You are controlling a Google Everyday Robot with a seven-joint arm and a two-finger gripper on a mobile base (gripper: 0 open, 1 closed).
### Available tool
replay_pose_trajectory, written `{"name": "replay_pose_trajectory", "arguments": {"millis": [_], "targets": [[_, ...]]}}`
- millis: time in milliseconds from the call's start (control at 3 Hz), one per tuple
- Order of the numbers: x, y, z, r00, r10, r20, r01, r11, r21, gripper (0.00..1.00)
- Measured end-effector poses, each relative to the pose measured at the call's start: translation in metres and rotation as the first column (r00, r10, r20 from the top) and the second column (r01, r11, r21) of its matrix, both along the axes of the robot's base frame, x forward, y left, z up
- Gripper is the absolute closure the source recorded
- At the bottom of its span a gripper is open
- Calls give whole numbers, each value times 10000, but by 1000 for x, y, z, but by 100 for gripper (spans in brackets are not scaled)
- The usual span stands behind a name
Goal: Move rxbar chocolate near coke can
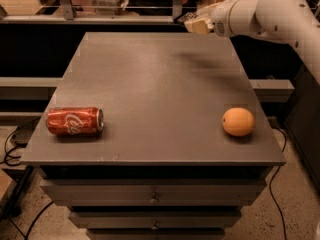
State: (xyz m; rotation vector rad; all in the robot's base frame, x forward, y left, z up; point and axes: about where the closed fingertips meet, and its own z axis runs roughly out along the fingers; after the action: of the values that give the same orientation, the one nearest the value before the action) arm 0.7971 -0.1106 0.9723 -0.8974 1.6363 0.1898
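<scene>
The robot's gripper has the rxbar chocolate (183, 18) up high and the table (123, 115) next to the coke can is clear, so the robot should keep carrying the bar there until it rests.
The coke can (75, 121) lies on its side at the front left of the grey table (150, 69). My gripper (191, 22) hangs in the air above the table's back right edge, at the end of the white arm that comes in from the right. It is shut on a small dark flat piece with pale print, the rxbar chocolate (185, 17), which sticks out to the left of the fingers. The bar is held well above the table top and far from the can.
A round orange fruit (238, 121) sits at the front right of the table. Drawers (152, 199) run under the table top. A dark shelf and a rail stand behind the table. Cables lie on the floor at both sides.
</scene>
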Motion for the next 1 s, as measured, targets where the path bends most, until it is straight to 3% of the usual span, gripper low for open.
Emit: {"name": "replay_pose_trajectory", "arguments": {"millis": [333, 667, 1000], "targets": [[-30, 24, -2, 9934, 1150, -44, -1151, 9926, -375, 100], [-76, 60, -9, 9604, 2782, -172, -2786, 9563, -882, 100], [-129, 98, -31, 8939, 4426, -708, -4481, 8860, -1191, 100]]}}
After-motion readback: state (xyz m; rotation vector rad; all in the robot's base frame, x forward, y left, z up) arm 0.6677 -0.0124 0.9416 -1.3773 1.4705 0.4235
